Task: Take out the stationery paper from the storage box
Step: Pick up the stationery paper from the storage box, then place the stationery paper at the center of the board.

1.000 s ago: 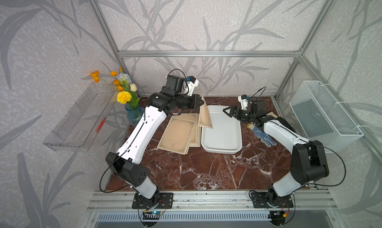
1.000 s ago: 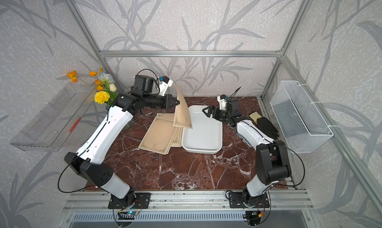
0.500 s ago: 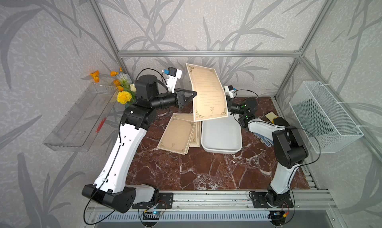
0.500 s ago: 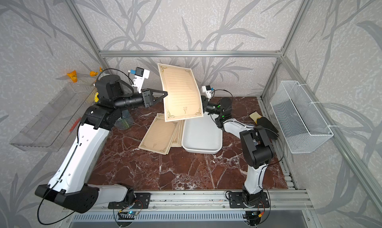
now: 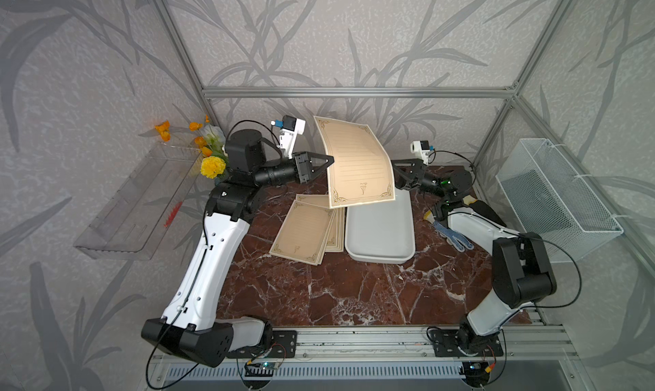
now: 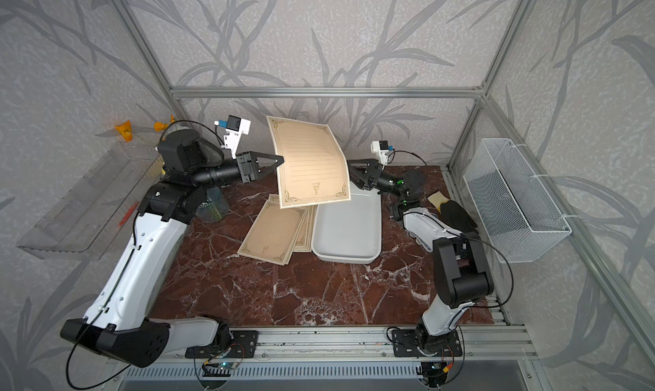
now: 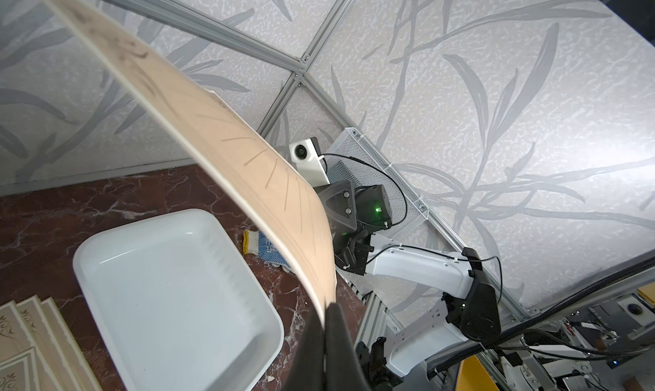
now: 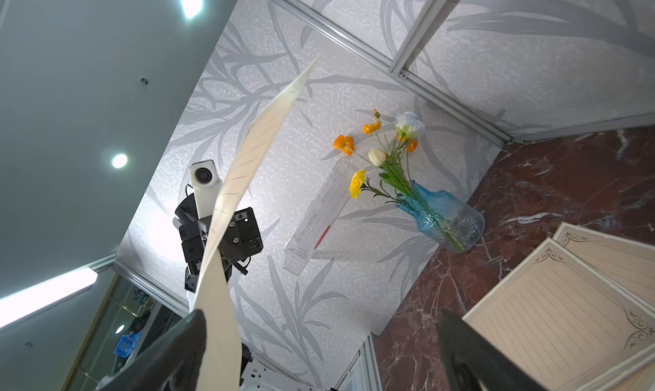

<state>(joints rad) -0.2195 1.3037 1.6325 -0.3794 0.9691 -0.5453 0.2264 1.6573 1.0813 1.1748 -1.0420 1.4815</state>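
Observation:
The sheet [image 5: 359, 164] will stay spread out when my right gripper carries it alone, because the tan sheet's top edge [image 5: 341, 121] stands up in a gentle curve.
One tan sheet of stationery paper [image 5: 358, 166] [image 6: 312, 166] hangs curved in the air above the far end of the white storage box [image 5: 379, 230] [image 6: 349, 226]. My left gripper [image 5: 331, 160] [image 6: 281, 159] [image 7: 324, 311] is shut on the sheet's left edge [image 7: 248, 166]. My right gripper [image 5: 394, 173] [image 6: 350, 171] [image 8: 319, 350] is open at the sheet's right edge. That edge [image 8: 227, 230] lies between its jaws, close to one finger. The box's floor [image 7: 170, 283] is bare. More sheets [image 5: 304, 230] [image 6: 273, 231] [image 8: 567, 300] lie fanned on the table left of the box.
A blue glass vase of flowers [image 5: 212, 166] [image 8: 439, 219] stands at the back left, near the clear wall shelf [image 5: 134, 201]. A white wire basket [image 5: 553, 194] hangs on the right wall. A blue-dotted glove [image 5: 450, 233] and a black glove [image 6: 457, 215] lie right of the box.
My left arm has lifted the sheet from beside the box high into the air and turned it face-on. My right gripper has risen from the box to the sheet's right edge.

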